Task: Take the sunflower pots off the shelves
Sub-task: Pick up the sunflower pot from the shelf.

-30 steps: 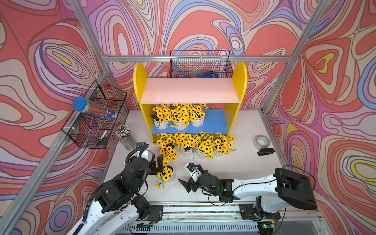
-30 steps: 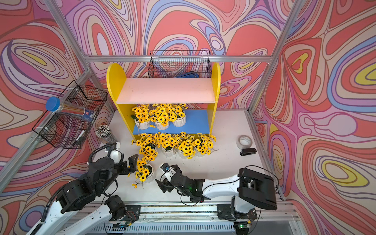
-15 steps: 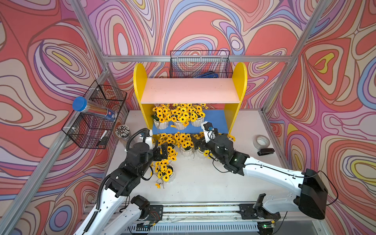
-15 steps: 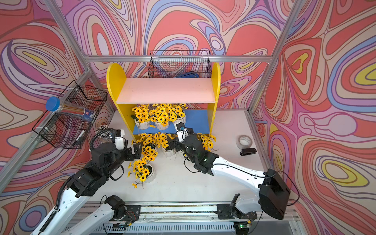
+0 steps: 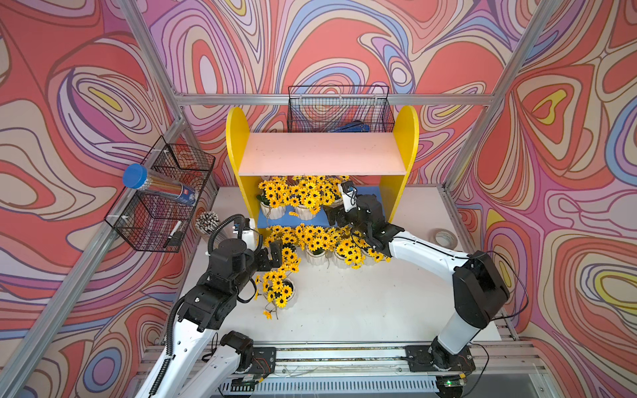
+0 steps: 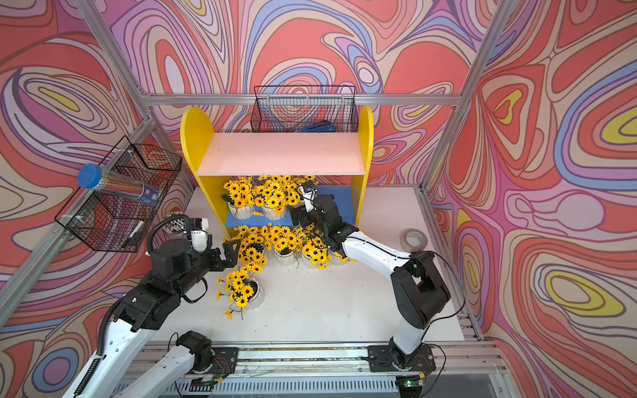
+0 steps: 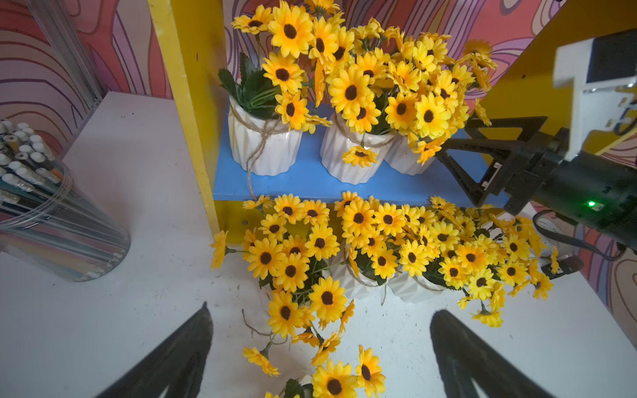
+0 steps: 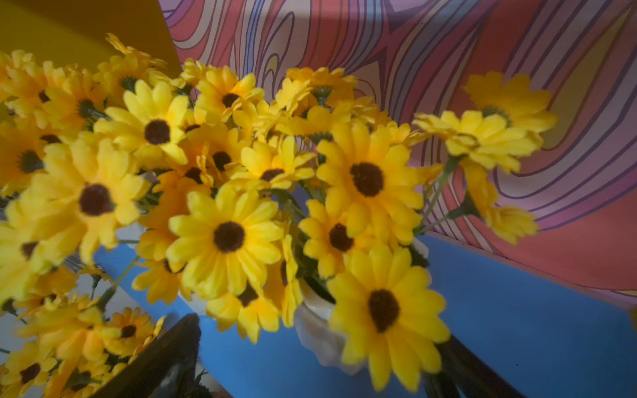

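The sunflower pot at my right gripper is crowding the middle pot (image 7: 391,147), and their flowers are mixed together. I should first grip the sunflower pot and pull it toward the blue board's empty end (image 6: 343,195).
The yellow shelves (image 5: 238,138) hold three sunflower pots on the blue lower board (image 7: 310,179): a left pot (image 7: 263,144), a middle pot (image 7: 351,155) and a right pot (image 7: 403,160). The pink upper board (image 5: 322,155) is bare. My right gripper (image 8: 319,330) reaches in over the blue board and is open, its jaws just short of the right pot (image 8: 320,337). Several more sunflower pots (image 5: 315,256) stand in a row on the table before the shelves, and one pot (image 5: 286,291) stands nearer. My left gripper (image 7: 320,310) is open above the row's left flowers and holds nothing.
A black wire basket (image 5: 339,110) hangs behind the shelves with a blue object in it. Another wire basket (image 5: 162,206) on the left frame carries a blue-capped tube (image 5: 155,184). A clear jar of pencils (image 7: 51,213) stands left of the shelves, a tape roll (image 5: 444,237) right.
My right arm swung from the table's front up to the shelves, and its gripper now stands over the blue board. My left arm moved forward toward the row of pots.
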Robot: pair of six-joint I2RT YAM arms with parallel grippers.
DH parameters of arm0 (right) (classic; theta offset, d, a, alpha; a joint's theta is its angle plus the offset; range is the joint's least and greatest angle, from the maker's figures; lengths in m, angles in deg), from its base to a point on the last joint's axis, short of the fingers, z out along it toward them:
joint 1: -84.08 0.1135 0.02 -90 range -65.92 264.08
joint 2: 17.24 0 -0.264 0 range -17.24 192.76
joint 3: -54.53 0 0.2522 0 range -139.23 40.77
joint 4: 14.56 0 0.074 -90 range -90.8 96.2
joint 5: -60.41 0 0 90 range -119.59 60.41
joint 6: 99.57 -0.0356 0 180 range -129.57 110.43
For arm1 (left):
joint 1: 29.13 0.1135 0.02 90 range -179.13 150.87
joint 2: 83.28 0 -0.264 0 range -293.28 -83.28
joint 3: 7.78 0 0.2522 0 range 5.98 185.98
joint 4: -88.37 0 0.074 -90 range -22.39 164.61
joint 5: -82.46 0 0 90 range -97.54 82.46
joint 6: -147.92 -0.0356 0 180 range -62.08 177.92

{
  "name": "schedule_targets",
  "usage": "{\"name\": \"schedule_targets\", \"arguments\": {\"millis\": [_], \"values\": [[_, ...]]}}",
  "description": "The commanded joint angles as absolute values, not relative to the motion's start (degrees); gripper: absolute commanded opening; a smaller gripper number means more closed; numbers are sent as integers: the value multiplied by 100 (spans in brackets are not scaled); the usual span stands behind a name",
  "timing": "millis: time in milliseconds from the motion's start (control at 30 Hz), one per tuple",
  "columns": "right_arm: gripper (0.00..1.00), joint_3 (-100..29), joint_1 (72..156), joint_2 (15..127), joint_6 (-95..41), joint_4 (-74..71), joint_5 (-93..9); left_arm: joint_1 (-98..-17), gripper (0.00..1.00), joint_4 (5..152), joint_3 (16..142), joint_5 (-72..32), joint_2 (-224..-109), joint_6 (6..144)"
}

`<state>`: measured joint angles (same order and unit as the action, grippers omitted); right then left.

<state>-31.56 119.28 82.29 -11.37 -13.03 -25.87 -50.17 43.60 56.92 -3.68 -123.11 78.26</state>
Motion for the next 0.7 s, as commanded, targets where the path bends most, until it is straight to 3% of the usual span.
{"name": "schedule_targets", "arguments": {"millis": [0,233,667], "values": [[98,-3432,11867,8472,-1126,-1275,-2760,-4930,100,4475,5661,-548,-12266,7812],[98,-3524,11795,8823,-1118,-1347,-2724,-4818,100,4509,5648,-692,-12266,7831],[98,-2698,11766,8219,-986,-1624,-2794,-4679,100,4547,5640,-940,-12406,7888]]}}
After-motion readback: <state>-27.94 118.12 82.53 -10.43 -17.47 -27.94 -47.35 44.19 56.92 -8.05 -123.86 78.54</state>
